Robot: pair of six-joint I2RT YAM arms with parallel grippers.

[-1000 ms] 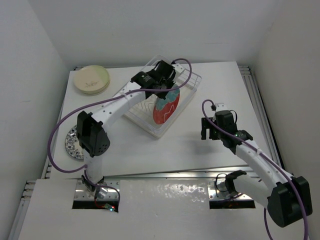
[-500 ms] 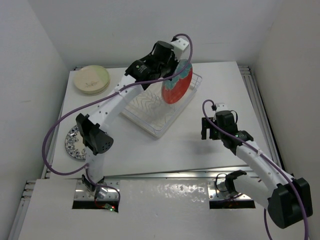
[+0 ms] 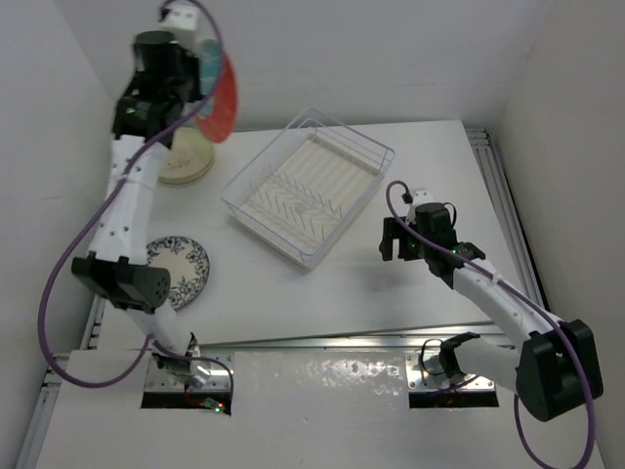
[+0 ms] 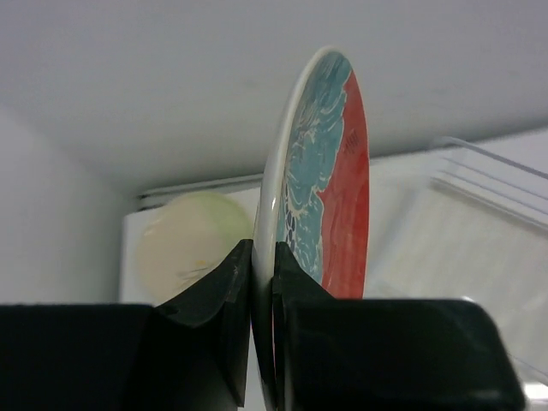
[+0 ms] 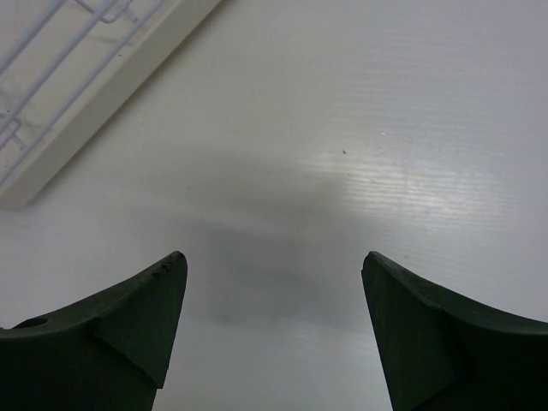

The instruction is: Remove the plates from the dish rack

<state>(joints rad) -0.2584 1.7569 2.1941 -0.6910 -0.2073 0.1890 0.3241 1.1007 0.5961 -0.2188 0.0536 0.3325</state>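
Observation:
The top of the blue floral plate [image 3: 180, 267] is clear. My left gripper should go on carrying the red-and-teal plate by its rim [image 4: 279, 158] until it rests on the blue floral plate.
My left gripper [image 3: 200, 86] is shut on the rim of the red-and-teal plate [image 3: 223, 98] and holds it on edge, high above the table's far left; in the left wrist view the plate [image 4: 330, 188] stands between my fingers [image 4: 218, 291]. A stack of pale cream/green plates [image 3: 186, 161] lies below it, also in the left wrist view [image 4: 184, 244]. A blue floral plate [image 3: 181, 269] lies at the left edge. The clear dish rack [image 3: 308, 186] holds no plates. My right gripper [image 3: 393, 242] is open and empty, just right of the rack's near corner [image 5: 51, 137].
White walls close in the table at the back, left and right. A metal rail [image 3: 503, 195] runs along the right edge. Bare table [image 5: 342, 154] lies under the right gripper.
My left arm lifted the red-and-teal plate out of the rack and swung it up and left over the cream stack. The blue floral plate is now uncovered. The right gripper shifted slightly left.

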